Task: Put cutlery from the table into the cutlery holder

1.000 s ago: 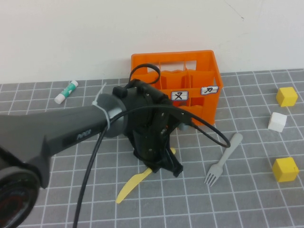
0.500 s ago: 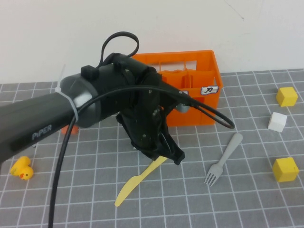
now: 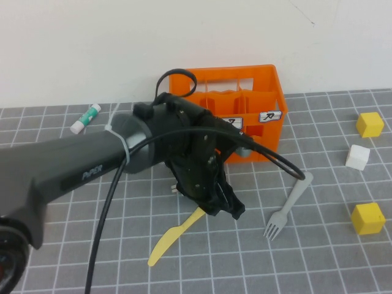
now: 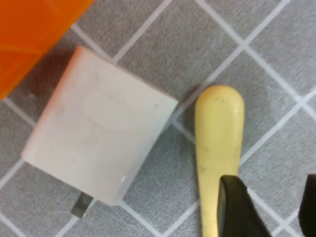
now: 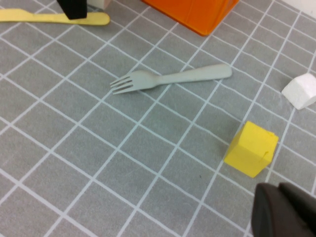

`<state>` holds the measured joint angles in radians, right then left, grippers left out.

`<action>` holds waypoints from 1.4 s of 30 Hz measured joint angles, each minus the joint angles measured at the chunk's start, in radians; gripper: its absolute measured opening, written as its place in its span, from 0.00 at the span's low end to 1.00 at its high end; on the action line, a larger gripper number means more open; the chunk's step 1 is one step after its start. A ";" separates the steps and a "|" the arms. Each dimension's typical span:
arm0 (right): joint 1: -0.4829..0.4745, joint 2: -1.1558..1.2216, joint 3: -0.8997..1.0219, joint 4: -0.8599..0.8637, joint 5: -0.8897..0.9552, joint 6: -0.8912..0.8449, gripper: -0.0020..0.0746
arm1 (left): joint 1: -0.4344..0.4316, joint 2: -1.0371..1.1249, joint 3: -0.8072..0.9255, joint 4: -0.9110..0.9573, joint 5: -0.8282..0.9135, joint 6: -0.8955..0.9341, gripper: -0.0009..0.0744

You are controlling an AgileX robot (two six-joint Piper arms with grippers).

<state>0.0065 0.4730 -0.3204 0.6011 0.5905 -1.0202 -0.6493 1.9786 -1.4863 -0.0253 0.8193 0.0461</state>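
I should shift toward the white charger block and put the two fingers of my left gripper on either side of the handle (image 4: pixel 209 205) before I close them, because one of those fingers covers the knife's handle (image 4: pixel 217 170).
The pale-yellow knife (image 3: pixel 173 237) lies flat on the grey grid table (image 3: pixel 318 263) in front of the orange cutlery holder (image 3: pixel 260 92). My left gripper (image 3: pixel 226 211) is low over the knife's handle end and open. In the left wrist view one finger (image 4: pixel 237 207) overlaps the knife handle (image 4: pixel 217 133); the gap between the fingers shows bare table. The grey fork (image 3: pixel 288 205) lies to the right of the knife and also shows in the right wrist view (image 5: pixel 168 79). My right gripper (image 5: pixel 284 212) is shut and empty, out of the high view, near a yellow cube (image 5: pixel 251 148).
A white charger block (image 4: pixel 98 148) lies between the knife handle and the crate. Two yellow cubes (image 3: pixel 370 124) (image 3: pixel 367 218) and a white block (image 3: pixel 358 157) sit at the right. A glue stick (image 3: pixel 85 118) lies at the back left. My left arm hides the middle of the table.
My left arm has risen a little and shifted slightly over the last second, and its gripper has opened wider. The knife and fork have stayed on the table.
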 joint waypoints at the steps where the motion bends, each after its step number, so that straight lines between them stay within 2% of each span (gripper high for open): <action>1: 0.000 0.000 0.000 0.000 0.000 0.000 0.02 | 0.000 0.005 0.000 0.004 0.000 0.000 0.36; 10: 0.000 0.000 0.000 0.000 0.000 0.000 0.02 | 0.000 0.052 0.000 0.107 0.012 -0.078 0.38; 21: 0.000 0.000 0.000 0.000 0.000 0.000 0.02 | 0.000 0.076 -0.006 0.108 0.018 -0.080 0.38; 24: 0.000 0.000 0.000 0.000 0.000 0.000 0.02 | 0.000 0.076 -0.008 0.104 0.018 -0.074 0.33; 28: 0.000 0.000 0.000 0.000 0.000 0.000 0.02 | 0.000 0.077 -0.008 0.097 0.023 -0.046 0.18; 42: 0.000 0.000 0.000 0.000 0.000 0.000 0.02 | 0.000 0.079 -0.014 0.097 0.053 -0.020 0.18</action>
<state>0.0065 0.4730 -0.3200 0.6011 0.5900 -1.0202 -0.6493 2.0571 -1.5007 0.0714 0.8720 0.0257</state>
